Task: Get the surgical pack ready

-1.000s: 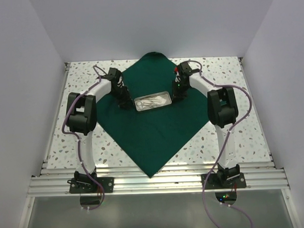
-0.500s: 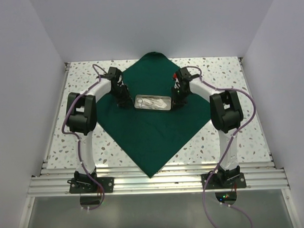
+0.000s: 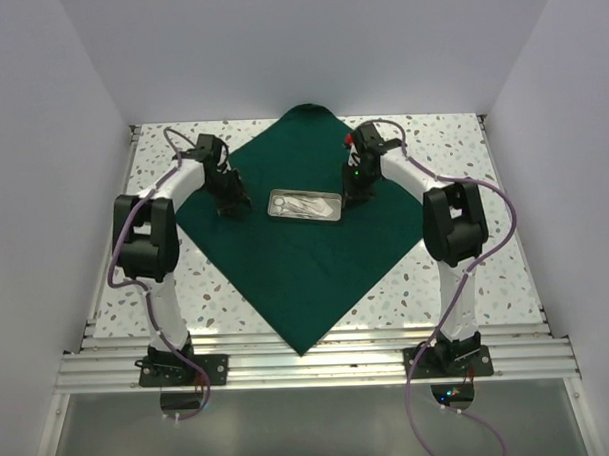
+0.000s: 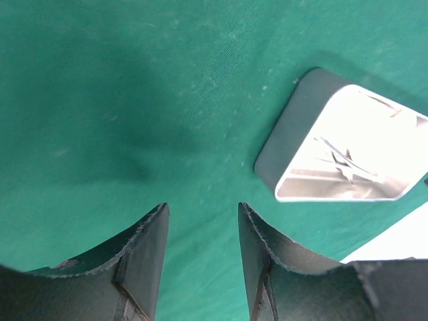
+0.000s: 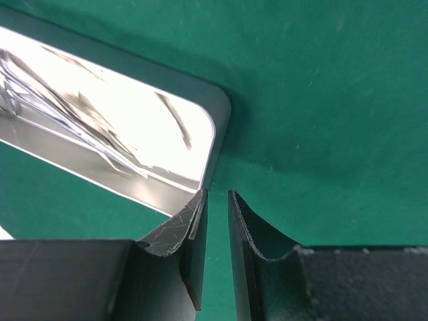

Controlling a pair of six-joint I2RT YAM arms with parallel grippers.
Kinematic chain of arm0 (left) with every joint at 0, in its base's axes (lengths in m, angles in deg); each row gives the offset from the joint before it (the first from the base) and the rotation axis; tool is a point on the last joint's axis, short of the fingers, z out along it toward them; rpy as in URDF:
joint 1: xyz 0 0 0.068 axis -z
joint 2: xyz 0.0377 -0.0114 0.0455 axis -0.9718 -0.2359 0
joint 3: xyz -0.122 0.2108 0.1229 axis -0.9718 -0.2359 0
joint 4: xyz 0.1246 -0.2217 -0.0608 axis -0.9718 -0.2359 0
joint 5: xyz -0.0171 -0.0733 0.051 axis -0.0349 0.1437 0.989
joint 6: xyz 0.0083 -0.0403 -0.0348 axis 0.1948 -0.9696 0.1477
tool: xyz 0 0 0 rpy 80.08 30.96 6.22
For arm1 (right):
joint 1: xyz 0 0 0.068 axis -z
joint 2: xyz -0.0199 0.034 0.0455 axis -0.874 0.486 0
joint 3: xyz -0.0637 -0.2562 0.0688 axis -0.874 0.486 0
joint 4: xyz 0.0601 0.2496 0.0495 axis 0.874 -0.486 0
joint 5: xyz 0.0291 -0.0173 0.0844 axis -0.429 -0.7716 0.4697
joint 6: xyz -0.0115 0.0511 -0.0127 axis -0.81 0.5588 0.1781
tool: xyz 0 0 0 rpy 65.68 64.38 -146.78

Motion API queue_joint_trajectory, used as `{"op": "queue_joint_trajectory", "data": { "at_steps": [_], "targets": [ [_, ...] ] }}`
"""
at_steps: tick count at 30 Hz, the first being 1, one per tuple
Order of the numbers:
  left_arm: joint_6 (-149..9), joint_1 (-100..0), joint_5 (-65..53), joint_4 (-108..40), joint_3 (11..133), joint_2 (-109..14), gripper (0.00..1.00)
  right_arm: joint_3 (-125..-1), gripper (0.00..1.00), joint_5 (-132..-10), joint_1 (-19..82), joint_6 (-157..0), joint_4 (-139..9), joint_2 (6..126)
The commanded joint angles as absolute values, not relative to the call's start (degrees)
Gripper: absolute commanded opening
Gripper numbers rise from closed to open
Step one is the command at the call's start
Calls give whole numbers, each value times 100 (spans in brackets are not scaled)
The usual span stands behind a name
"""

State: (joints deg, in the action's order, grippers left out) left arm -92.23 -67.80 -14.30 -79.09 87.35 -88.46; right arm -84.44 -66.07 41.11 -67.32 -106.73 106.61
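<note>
I should nudge the tray square with my grippers from both ends (image 3: 271, 203), as it lies slanted on the cloth, its end (image 3: 337, 208) by my right gripper nearer the rail.
The surgical pack's dark green cloth (image 3: 306, 278) lies spread flat as a diamond on the table. A small silver tray (image 3: 274, 204) holding steel instruments (image 3: 304, 203) sits on its middle. My left gripper (image 3: 234, 207) hovers over the cloth a little left of the tray and apart from it. Its jaws (image 4: 202, 208) are open with only cloth between them, and the tray (image 4: 287, 134) shows ahead to the right. My right gripper (image 3: 349, 197) is at the tray's right end. In the right wrist view it (image 5: 217, 194) is open by a narrow gap beside the tray's corner (image 5: 221, 114), holding nothing.
The speckled tabletop (image 3: 166, 283) shows around the cloth. White walls close in the back and both sides. A metal rail (image 3: 309, 363) carries the arm bases along the near edge. The cloth's near corner (image 3: 304, 346) reaches that rail.
The tray turned from a slant to lie nearly level. My left gripper drew away leftward from the tray's end and opened wider. The right gripper stayed at the tray's right end.
</note>
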Motion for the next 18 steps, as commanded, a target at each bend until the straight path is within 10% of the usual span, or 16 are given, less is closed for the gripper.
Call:
{"op": "queue_joint_trajectory", "data": {
  "at_steps": [1,18],
  "targets": [
    [-8891,-6871,-1286,-7955,8725,-8239,50,-8910,24,-6930,4159,-6998,-10855,10416],
    [-9146,-6730,-2042,-7261,8690,-8774,48,-9711,25,-6878,4212,-6998,-11119,11312]
  ]
}}
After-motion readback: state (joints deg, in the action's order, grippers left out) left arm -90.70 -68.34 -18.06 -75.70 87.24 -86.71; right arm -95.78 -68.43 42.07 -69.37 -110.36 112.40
